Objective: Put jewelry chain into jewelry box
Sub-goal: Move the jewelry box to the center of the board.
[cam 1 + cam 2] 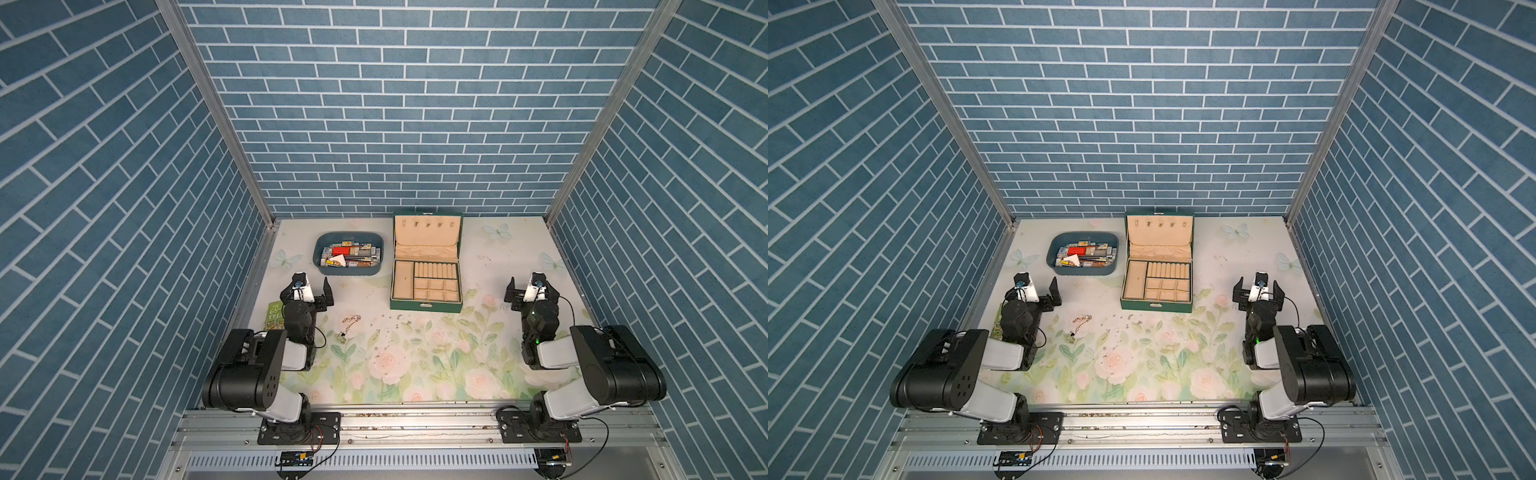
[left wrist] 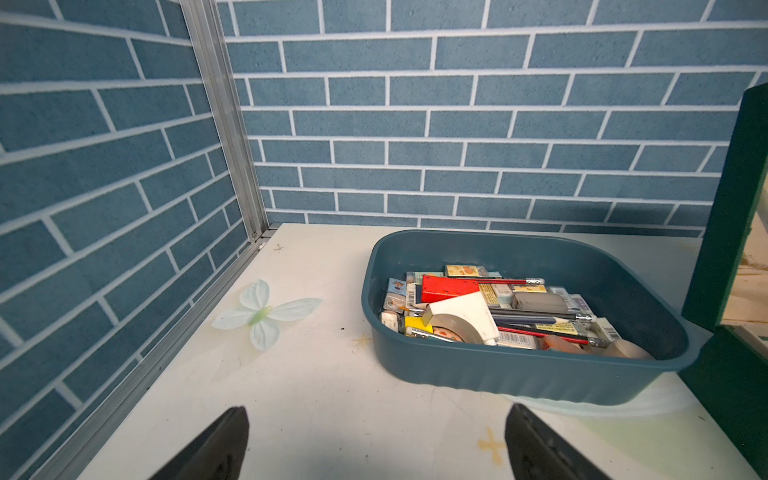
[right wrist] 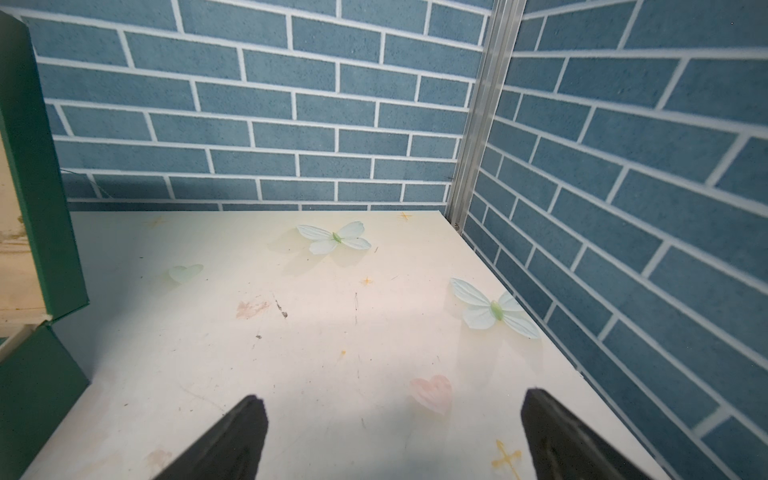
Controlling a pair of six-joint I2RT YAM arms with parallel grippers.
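Note:
The robot's grippers should pull the open jewelry box (image 1: 426, 281) nearer by its green sides (image 1: 392, 291) before the left gripper takes the jewelry chain, because the box stands far back behind the chain.
The jewelry chain (image 1: 350, 324) (image 1: 1081, 324) lies loose on the floral table, pale gold, to the right of the left arm's wrist and to the left of the box. The jewelry box (image 1: 426, 306) (image 1: 1156, 306) stands open at the back middle, dark green with beige lining. Its green side shows in the left wrist view (image 2: 723, 208) and the right wrist view (image 3: 37, 166). My left gripper (image 1: 311, 291) (image 1: 1036, 289) (image 2: 378, 415) hovers open and empty behind the chain, facing the tub. My right gripper (image 1: 532, 289) (image 1: 1259, 287) (image 3: 395, 399) is open and empty to the right of the box.
A blue-teal tub (image 1: 348, 271) (image 1: 1084, 271) (image 2: 498, 374) of mixed small items sits left of the box. A green book (image 1: 275, 316) lies under the left arm. Tiny dark specks (image 1: 386, 332) dot the table's middle. Brick-patterned walls close three sides.

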